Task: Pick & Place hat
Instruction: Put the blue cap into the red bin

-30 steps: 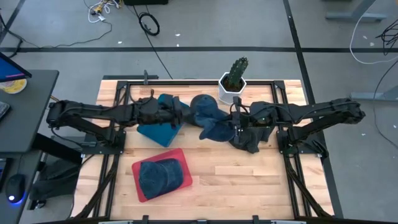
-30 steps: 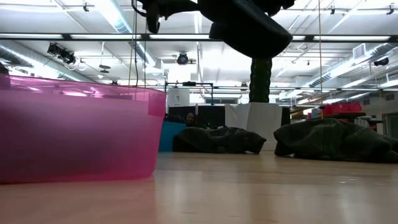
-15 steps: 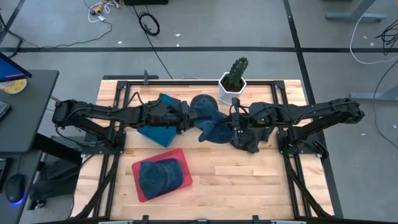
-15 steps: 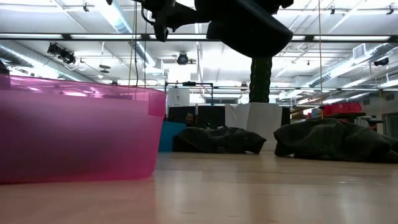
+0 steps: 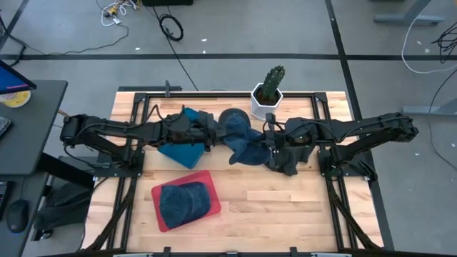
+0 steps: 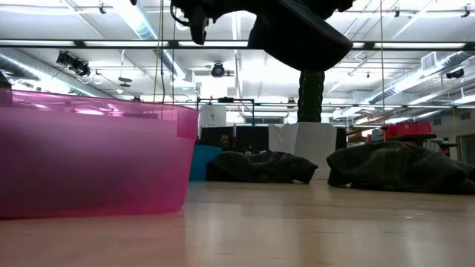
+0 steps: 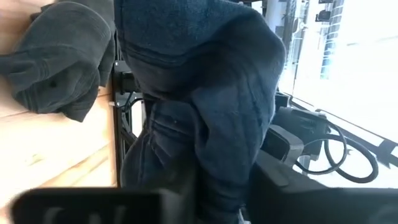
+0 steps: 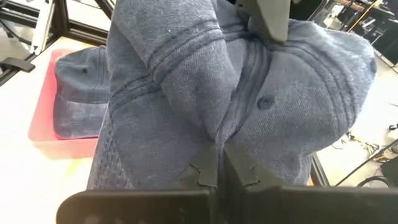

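Note:
Both my grippers are closed on the blue hat (image 5: 247, 145). My right gripper should open and move away before my left gripper takes the hat to the pink tray (image 5: 186, 200).
A blue denim hat (image 5: 241, 137) hangs in the air between both grippers, above the table's far middle. In the low view the hat (image 6: 297, 33) shows dark at the top. My left gripper (image 5: 212, 133) comes from the table's left and is open around the hat's left side. My right gripper (image 5: 270, 148) comes from the right and is shut on its right side. In the right wrist view the hat (image 8: 186, 81) fills the picture. A second blue hat (image 5: 184, 200) lies in a pink tray (image 5: 161, 214) near the front left. My left gripper has a bunched fold of the denim (image 7: 217, 168) between its two fingers, not yet pinched, coming level from the table's left. One left finger (image 8: 268, 18) shows on the crown's edge in the right wrist view. The hat is lifted clear. My right gripper pinches a fold of the hat's cloth (image 8: 214, 134) between its two fingers (image 8: 198, 175), coming about level from the table's right. Several layers bunch at the pinch. The hat is clear of the table and stands up beyond the fingers.
A dark hat (image 5: 290, 162) lies on the table under the right arm, and the low view shows two dark heaps (image 6: 260, 166) (image 6: 401, 166). A teal box (image 5: 182, 151) sits under the left arm. A cactus in a white pot (image 5: 268, 93) stands at the far edge.
My left gripper has moved toward the table's right, up to the hat's left side, and then stayed there. The hat and my right gripper have stayed where they were.

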You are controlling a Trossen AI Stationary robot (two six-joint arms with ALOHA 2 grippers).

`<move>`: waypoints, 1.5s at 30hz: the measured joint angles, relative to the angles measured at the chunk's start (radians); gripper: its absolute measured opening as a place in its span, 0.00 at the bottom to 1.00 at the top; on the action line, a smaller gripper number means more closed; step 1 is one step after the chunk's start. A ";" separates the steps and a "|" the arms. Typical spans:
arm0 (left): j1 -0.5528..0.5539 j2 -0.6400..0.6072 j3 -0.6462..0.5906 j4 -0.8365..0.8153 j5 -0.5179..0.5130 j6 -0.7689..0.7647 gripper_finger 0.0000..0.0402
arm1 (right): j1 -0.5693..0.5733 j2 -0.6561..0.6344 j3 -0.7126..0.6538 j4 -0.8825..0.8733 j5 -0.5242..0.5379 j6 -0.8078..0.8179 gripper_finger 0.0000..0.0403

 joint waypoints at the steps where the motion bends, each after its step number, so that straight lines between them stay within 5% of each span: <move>1: 0.000 0.000 0.000 -0.002 0.000 0.000 0.18 | 0.000 0.000 0.000 0.000 0.000 0.000 0.00; 5: 0.000 0.000 0.000 0.003 0.000 0.036 0.05 | 0.000 0.000 0.000 0.000 0.000 0.001 0.01; 13: -0.002 0.002 -0.001 0.121 0.003 0.077 0.06 | -0.001 -0.005 0.000 0.017 0.002 0.091 0.05; 25: -0.056 0.000 0.000 0.319 -0.073 0.203 0.05 | 0.000 -0.172 0.000 -0.011 -0.018 0.320 0.52; 30: -0.112 -0.001 0.000 0.378 -0.150 0.280 0.05 | -0.001 -0.253 0.000 -0.080 0.024 0.388 0.64; 45: -0.440 -0.001 0.000 0.285 -0.492 0.340 0.05 | -0.001 -0.302 0.000 -0.307 0.046 0.607 0.59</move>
